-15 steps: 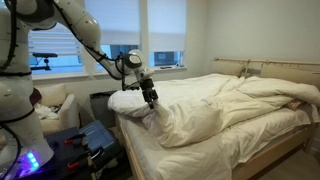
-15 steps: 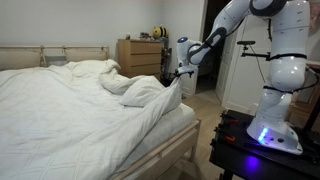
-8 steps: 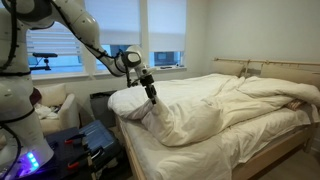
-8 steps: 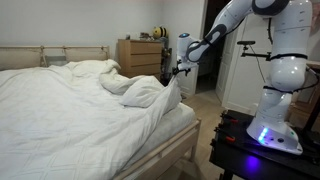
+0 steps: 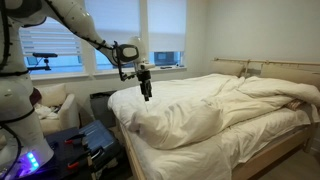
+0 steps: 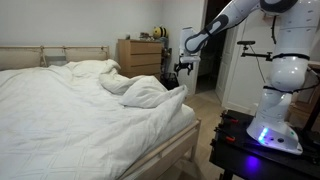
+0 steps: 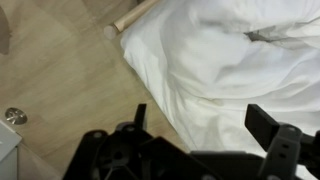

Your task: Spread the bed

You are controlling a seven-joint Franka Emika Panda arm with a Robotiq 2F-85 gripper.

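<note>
My gripper is hanging over the duvet's edge (image 7: 150, 86) by the floor, short of the duvet's bunched fold. I should reach further in over the bed and grasp (image 6: 152, 93) that fold.
The bed (image 5: 285, 145) has a pale wooden frame and headboard and fills the right of an exterior view; it also shows in the other exterior view (image 6: 165, 150). Its bulky white duvet (image 5: 190, 120) lies bunched in a fold near the foot corner (image 6: 150, 95). My gripper (image 5: 146, 92) hangs in the air just above that corner, open and empty (image 6: 183, 68). In the wrist view the gripper (image 7: 205, 120) has its fingers (image 7: 272, 125) spread wide over the white duvet (image 7: 220, 50), with nothing between them.
A small white armchair (image 5: 55, 108) stands beside my base under the window. A wooden dresser (image 6: 140, 55) stands against the far wall. Wooden floor (image 7: 60, 80) and the bed frame's corner (image 7: 125, 20) lie beside the mattress. My white base (image 6: 275, 120) stands at the foot.
The gripper held the duvet's edge lifted at the foot corner. It has now let go and risen, and the duvet has dropped back onto the bed.
</note>
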